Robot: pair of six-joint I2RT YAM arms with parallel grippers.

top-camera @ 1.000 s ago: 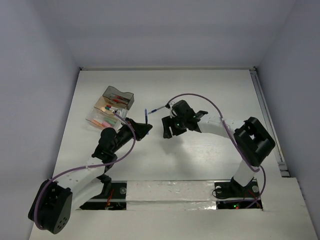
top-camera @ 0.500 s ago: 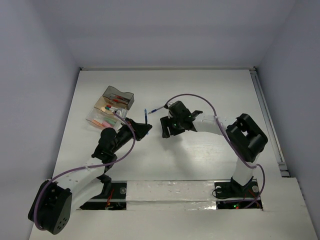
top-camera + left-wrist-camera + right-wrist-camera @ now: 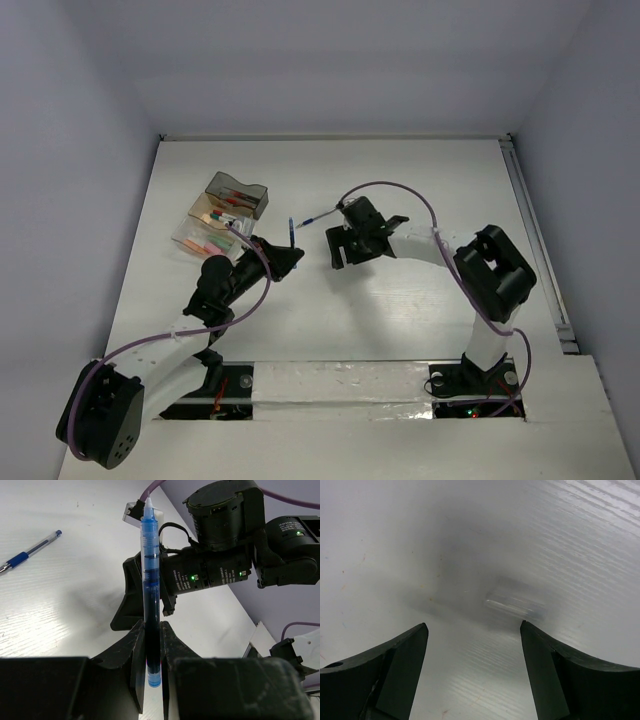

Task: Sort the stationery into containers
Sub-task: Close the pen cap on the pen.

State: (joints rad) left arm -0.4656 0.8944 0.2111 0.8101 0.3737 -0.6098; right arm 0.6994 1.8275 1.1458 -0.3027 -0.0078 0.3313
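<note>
The blue pen's white tip (image 3: 148,503) is uncapped in my left gripper, so I should take the clear cap (image 3: 514,605) with my right gripper and put it on before sorting.
My left gripper (image 3: 152,626) is shut on a blue pen (image 3: 151,575), which stands up out of the jaws with its white tip bare. From above, that pen (image 3: 291,231) sits between the two arms, just past my left gripper (image 3: 287,256). My right gripper (image 3: 473,630) hangs open low over the table with nothing between its fingers. A small clear cap-like piece (image 3: 514,604) lies blurred just beyond them. A second blue pen (image 3: 317,218) lies on the table beside my right gripper (image 3: 352,248). The containers (image 3: 204,229) cluster at the left, holding pink and orange pieces.
A smoky dark grey tray (image 3: 240,193) with red-capped pens stands at the back of the cluster. Purple cables (image 3: 400,190) loop over both arms. The loose blue pen (image 3: 30,551) lies left of the right arm's black body (image 3: 220,555).
My right gripper has drifted down and away from the left one, and its jaws have spread wider. The left arm and its pen have not moved.
</note>
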